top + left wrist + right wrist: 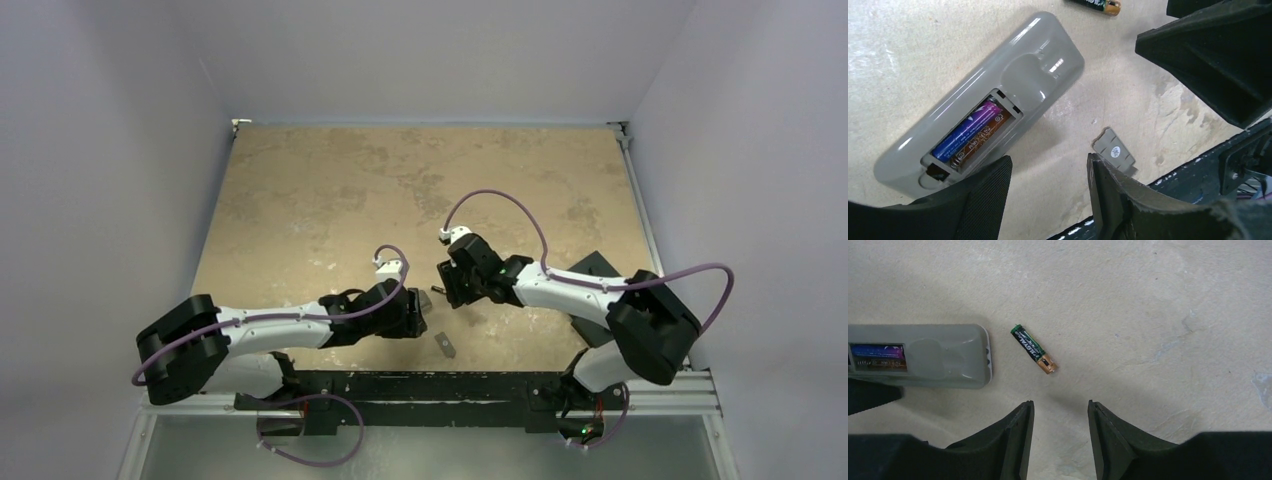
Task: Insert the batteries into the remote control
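Note:
The dark battery (1029,344) lies at a slant to my right gripper's fingers, so my right gripper should grip its brassy end (1046,363) and let the closing fingers straighten the battery before loading.
The remote control (998,90) lies grey underside up, its battery recess open. The purple battery (968,131) lies in the recess; the slot beside it is empty. The dark battery with the brassy end (1034,350) lies loose on the table just past the remote's end (938,361). My left gripper (1048,167) is open and empty, low beside the remote's recess end. My right gripper (1060,407) is open and empty, a little short of the dark battery. In the top view both grippers, left (416,314) and right (446,283), meet near the table's front middle.
The small flat grey cover piece (1114,150) lies on the table near the front edge, also in the top view (445,345). A larger flat black slab (597,268) lies at the right, partly under the right arm. The black base rail (430,385) runs along the near edge.

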Action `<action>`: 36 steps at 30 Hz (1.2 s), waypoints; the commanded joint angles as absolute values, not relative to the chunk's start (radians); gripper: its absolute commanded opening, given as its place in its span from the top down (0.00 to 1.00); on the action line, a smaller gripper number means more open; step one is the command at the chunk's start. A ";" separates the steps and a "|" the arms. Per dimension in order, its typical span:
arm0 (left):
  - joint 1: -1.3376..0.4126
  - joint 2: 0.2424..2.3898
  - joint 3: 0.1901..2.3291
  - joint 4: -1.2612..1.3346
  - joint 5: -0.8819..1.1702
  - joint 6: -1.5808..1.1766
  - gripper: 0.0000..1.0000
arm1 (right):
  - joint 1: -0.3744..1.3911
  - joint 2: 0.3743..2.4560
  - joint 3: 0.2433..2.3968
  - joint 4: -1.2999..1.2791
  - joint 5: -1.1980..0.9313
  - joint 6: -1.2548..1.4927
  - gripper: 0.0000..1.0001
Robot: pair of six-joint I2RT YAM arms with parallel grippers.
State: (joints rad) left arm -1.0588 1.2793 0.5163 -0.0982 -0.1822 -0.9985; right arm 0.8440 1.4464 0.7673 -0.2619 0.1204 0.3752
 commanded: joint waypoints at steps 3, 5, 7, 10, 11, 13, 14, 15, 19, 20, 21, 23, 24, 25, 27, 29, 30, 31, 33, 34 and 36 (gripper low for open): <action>-1.027 1.269 0.531 -0.180 -0.304 -0.917 0.42 | 0.846 1.515 0.863 -0.225 0.056 0.265 0.49; -1.009 1.268 0.524 -0.182 -0.299 -0.906 0.42 | 0.845 1.553 0.887 -0.227 0.050 0.248 0.49; -0.982 1.265 0.515 -0.176 -0.285 -0.896 0.42 | 0.845 1.582 0.903 -0.225 0.047 0.240 0.49; -0.940 1.253 0.496 -0.166 -0.256 -0.879 0.42 | 0.845 1.613 0.916 -0.213 0.045 0.227 0.50; -0.924 1.248 0.491 -0.164 -0.246 -0.874 0.42 | 0.845 1.621 0.919 -0.212 0.042 0.224 0.50; -0.904 1.234 0.486 -0.164 -0.228 -0.863 0.42 | 0.845 1.632 0.927 -0.213 0.038 0.216 0.51; -0.896 1.228 0.487 -0.168 -0.223 -0.858 0.42 | 0.845 1.637 0.930 -0.216 0.040 0.213 0.51; -0.892 1.221 0.489 -0.172 -0.216 -0.853 0.42 | 0.845 1.639 0.932 -0.218 0.040 0.210 0.51; -0.889 1.203 0.502 -0.197 -0.209 -0.838 0.42 | 0.845 1.644 0.931 -0.222 0.038 0.200 0.54; -0.888 1.197 0.503 -0.201 -0.207 -0.837 0.42 | 0.845 1.648 0.931 -0.223 0.039 0.198 0.55; -0.887 1.192 0.504 -0.205 -0.207 -0.836 0.42 | 0.845 1.653 0.931 -0.224 0.040 0.197 0.55; -0.885 1.177 0.505 -0.210 -0.199 -0.835 0.42 | 0.845 1.664 0.932 -0.227 0.039 0.193 0.56; -0.883 1.172 0.507 -0.211 -0.195 -0.835 0.42 | 0.845 1.669 0.934 -0.227 0.034 0.191 0.57; -0.883 1.165 0.511 -0.215 -0.190 -0.835 0.42 | 0.845 1.674 0.935 -0.228 0.036 0.185 0.58; -0.881 1.149 0.517 -0.225 -0.185 -0.834 0.42 | 0.845 1.679 0.938 -0.238 0.043 0.183 0.60; -0.881 1.128 0.524 -0.241 -0.185 -0.833 0.42 | 0.845 1.683 0.939 -0.242 0.038 0.185 0.64; -0.879 1.118 0.529 -0.251 -0.186 -0.833 0.42 | 0.846 1.684 0.939 -0.243 0.036 0.187 0.66; -0.879 1.106 0.531 -0.259 -0.188 -0.830 0.41 | 0.845 1.684 0.939 -0.247 0.036 0.187 0.68; -0.877 1.085 0.538 -0.278 -0.196 -0.829 0.41 | 0.846 1.685 0.937 -0.252 0.035 0.190 0.71; -0.876 1.077 0.542 -0.286 -0.197 -0.826 0.41 | 0.845 1.683 0.936 -0.254 0.035 0.193 0.73; -0.876 1.063 0.546 -0.300 -0.203 -0.825 0.41 | 0.845 1.682 0.932 -0.255 0.034 0.197 0.80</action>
State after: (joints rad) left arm -0.8837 1.1015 0.5003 -0.2661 -0.1905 -0.8474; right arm 0.8440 1.6691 0.9173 -0.2394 0.0525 0.1997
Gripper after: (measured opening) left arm 0.589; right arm 0.256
